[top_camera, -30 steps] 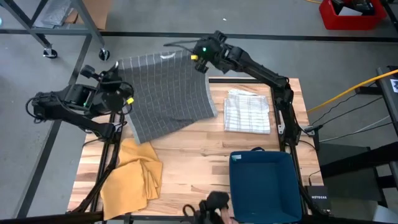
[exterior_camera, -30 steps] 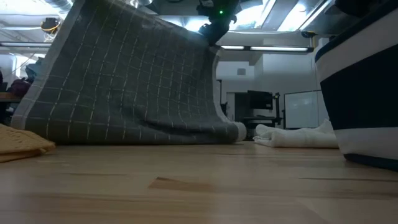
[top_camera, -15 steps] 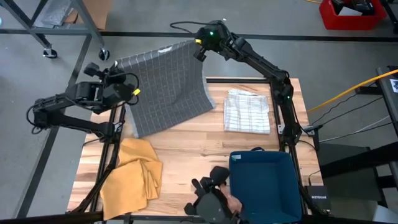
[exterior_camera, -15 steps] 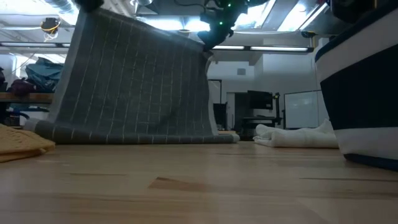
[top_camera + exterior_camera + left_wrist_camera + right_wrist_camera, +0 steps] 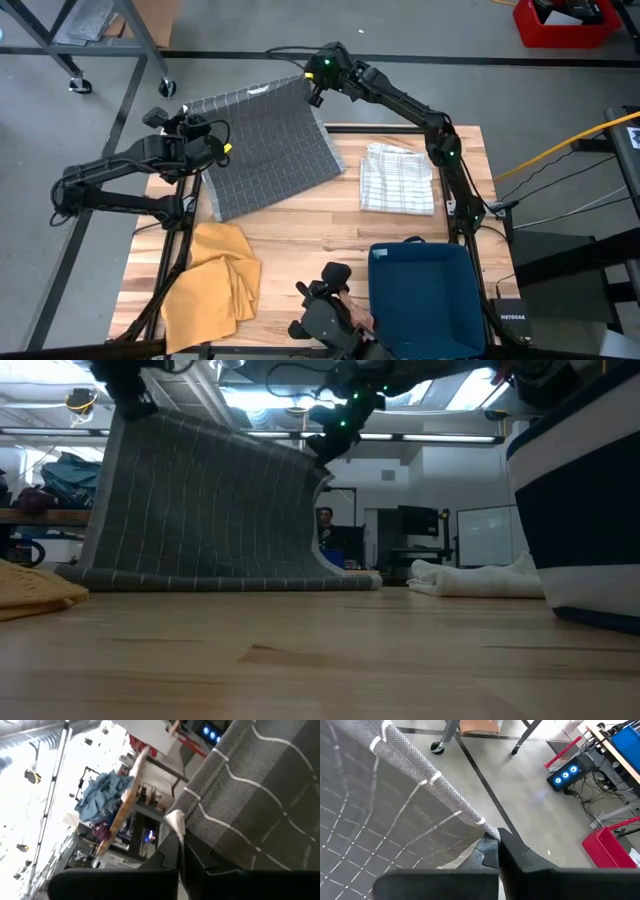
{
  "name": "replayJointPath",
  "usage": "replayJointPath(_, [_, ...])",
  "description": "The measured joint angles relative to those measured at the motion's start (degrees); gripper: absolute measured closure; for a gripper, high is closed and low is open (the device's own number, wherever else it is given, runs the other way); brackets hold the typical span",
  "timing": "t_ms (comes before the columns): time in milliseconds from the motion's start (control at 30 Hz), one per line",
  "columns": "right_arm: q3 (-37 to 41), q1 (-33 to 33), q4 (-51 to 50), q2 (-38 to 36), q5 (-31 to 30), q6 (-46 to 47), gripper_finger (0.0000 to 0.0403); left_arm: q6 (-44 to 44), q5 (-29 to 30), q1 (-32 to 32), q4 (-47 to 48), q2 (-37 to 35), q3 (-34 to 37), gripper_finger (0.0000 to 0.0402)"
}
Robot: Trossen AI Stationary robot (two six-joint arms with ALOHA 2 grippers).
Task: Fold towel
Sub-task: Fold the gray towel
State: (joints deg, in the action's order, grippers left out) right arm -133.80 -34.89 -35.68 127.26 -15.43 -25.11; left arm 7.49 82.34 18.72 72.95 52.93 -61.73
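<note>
The grey towel's far corners point(image 5: 192, 107) are held by both grippers and the towel's near edge lies flat, so my left gripper keeps bringing its corner of the towel down until it reaches that edge point(image 5: 227, 214).
A grey towel point(image 5: 270, 150) with a thin white grid stands raised over the table's far left part. Its near edge point(image 5: 220, 578) lies on the wooden table point(image 5: 300, 235), and its far edge is held up between my two grippers. My left gripper point(image 5: 207, 142) is shut on the towel at its far left. My right gripper point(image 5: 312, 88) is shut on it at its far right, beyond the table's far edge. In the low view the left gripper point(image 5: 130, 395) stands higher than the right gripper point(image 5: 328, 448), so the upper edge slants down toward the right. My left gripper pinches the towel's far left corner point(image 5: 176, 822), where a white hem tag shows, between its two fingers, coming about level from the table's left. The cloth runs away from the fingers and hangs down to the table. My right gripper pinches the towel's far right corner point(image 5: 485, 832) between its two fingers, slanting down from the right. The hemmed upper edge point(image 5: 427, 782) runs from the fingers toward the other gripper with a slight sag. The cloth below hangs to the table.
A folded white checked towel point(image 5: 398, 178) lies at the far right. A crumpled yellow cloth point(image 5: 215, 280) lies at the near left and a blue bin point(image 5: 425, 295) at the near right. A person's hand with a dark device point(image 5: 330, 315) shows at the near edge.
Both grippers have sunk while staying shut on the towel. The right one has gone toward the far left and the left one a little toward the right. The towel's upper edge has come down and back. The towel now stands less steep, with its lower edge still on the table.
</note>
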Motion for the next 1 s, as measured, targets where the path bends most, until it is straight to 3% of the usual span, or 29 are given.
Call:
replayJointPath(433, [0.0,0.0,-1.1,2.2,2.4,2.6,0.0403,0.0,-12.2,5.5,-2.8,0.0,9.1,0.0401])
replayJointPath(1000, [0.0,0.8,-24.7,2.3,10.7,12.0,0.0403,0.0,-30.0,4.7,-3.7,-0.1,12.4,0.0401])
